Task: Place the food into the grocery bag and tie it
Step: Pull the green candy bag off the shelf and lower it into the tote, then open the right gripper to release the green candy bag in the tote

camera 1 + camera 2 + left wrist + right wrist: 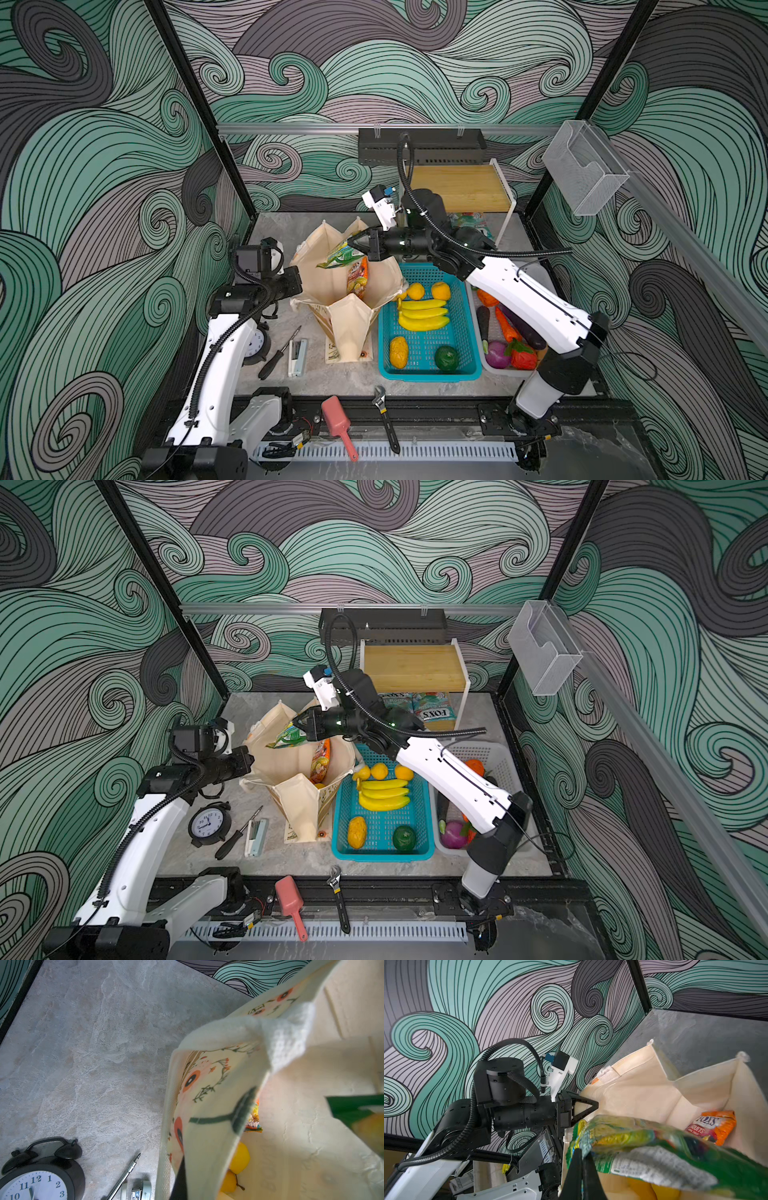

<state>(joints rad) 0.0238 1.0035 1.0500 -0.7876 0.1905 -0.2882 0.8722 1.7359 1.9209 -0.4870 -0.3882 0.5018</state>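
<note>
I should keep lowering the green candy packet (341, 256), now over the grocery bag's opening, deep inside with my right gripper and let go beside the orange-red packet (357, 276).
The cream floral grocery bag (353, 320) (297, 802) stands open left of centre. My left gripper (298, 284) (249, 764) (182, 1180) is shut on the bag's left rim (207, 1105). Over the bag's mouth my right gripper (351, 242) (296, 722) (581, 1159) is shut on a corner of the green candy packet (338, 255) (643, 1147), which hangs tilted. Inside the bag stands the orange-red packet (358, 280) (714, 1126), with a round yellow fruit (241, 1157) and a yellow pear (228, 1181) at the bottom.
Right of the bag, a teal basket (428, 374) holds bananas, orange fruit (440, 291) and a ribbed orange piece (398, 352). Further right is a white basket (503, 372) of vegetables. A clock (208, 823), screwdriver (278, 353) and stapler (297, 357) lie left; a wrench (386, 415) and scoop (338, 424) lie in front.
</note>
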